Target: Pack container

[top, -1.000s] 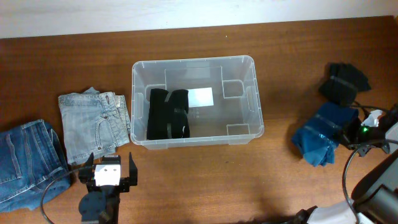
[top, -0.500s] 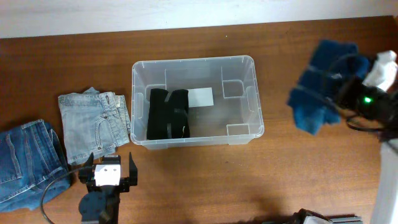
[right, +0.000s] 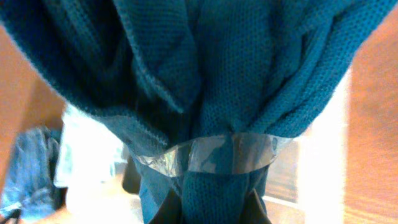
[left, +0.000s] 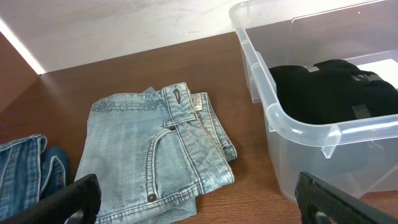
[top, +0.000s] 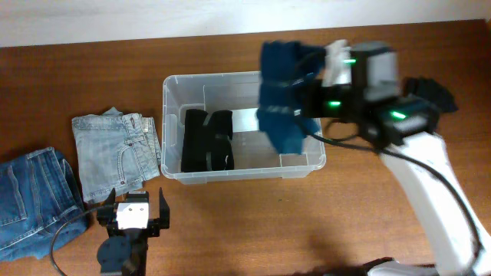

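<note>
The blue garment (top: 284, 101) is hanging parallel to the black garment, so the robot's right gripper should go on lowering the blue garment into the free space (top: 247, 142) alongside until it touches the bottom of the bin.
The container (top: 168, 130) is a clear plastic bin in the middle of the table, with a black folded garment (top: 205, 140) in its left half and a white label (top: 247, 119) on its base. It also shows in the left wrist view (left: 292, 124). My right gripper (top: 311, 100) is shut on a blue knitted garment (top: 280, 100) with a clear tape band (right: 205, 154), and holds it hanging over the bin's right half. My left gripper (top: 134, 215) is open and empty near the front edge, below the light jeans (top: 115, 153).
Folded light-blue jeans (left: 149, 155) lie left of the bin. Darker blue jeans (top: 31, 199) lie at the far left. A dark garment (top: 433, 92) lies at the right, partly behind my right arm.
My right arm has lifted the blue knitted garment off the right side of the table and swung it left, over the bin. The left arm has not moved.
</note>
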`<state>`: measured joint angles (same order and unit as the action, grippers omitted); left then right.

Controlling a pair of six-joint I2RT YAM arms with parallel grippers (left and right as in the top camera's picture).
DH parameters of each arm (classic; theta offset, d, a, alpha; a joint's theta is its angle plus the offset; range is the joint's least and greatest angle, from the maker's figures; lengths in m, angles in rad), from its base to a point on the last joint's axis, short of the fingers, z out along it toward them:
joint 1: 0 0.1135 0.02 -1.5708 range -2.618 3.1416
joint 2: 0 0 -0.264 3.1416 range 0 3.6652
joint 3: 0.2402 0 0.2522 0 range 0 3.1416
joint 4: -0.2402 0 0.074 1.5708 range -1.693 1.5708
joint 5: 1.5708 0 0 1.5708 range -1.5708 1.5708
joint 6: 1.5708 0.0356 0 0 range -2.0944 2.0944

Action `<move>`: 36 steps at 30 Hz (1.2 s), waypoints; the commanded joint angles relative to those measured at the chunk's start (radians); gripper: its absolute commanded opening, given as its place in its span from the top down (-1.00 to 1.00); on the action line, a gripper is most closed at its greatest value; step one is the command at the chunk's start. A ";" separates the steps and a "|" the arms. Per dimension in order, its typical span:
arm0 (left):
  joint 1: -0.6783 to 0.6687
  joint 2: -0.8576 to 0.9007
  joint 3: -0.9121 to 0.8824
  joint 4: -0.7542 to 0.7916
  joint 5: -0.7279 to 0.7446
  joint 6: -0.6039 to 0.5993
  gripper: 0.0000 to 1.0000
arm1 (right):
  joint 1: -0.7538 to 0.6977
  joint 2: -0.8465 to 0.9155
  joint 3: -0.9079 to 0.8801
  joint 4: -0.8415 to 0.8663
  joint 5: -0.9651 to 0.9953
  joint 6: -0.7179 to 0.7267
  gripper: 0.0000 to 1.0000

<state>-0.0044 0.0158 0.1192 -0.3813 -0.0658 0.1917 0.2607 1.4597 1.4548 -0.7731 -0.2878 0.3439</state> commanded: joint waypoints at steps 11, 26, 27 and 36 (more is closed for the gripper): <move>0.005 -0.004 -0.005 0.002 0.010 0.016 -0.99 | 0.132 0.360 0.017 0.092 0.081 0.137 0.92; 0.005 -0.004 -0.005 0.003 0.010 0.016 -0.99 | 0.191 0.411 0.017 0.085 0.053 0.200 0.92; 0.005 -0.004 -0.005 0.002 0.010 0.016 -0.99 | 0.193 0.411 0.017 0.085 0.054 0.214 0.92; 0.005 -0.004 -0.005 0.002 0.010 0.016 -0.99 | 0.198 0.413 0.007 0.082 0.058 0.223 0.92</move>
<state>-0.0040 0.0158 0.1192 -0.3813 -0.0658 0.1913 0.4412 1.8805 1.4544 -0.6971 -0.2169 0.5499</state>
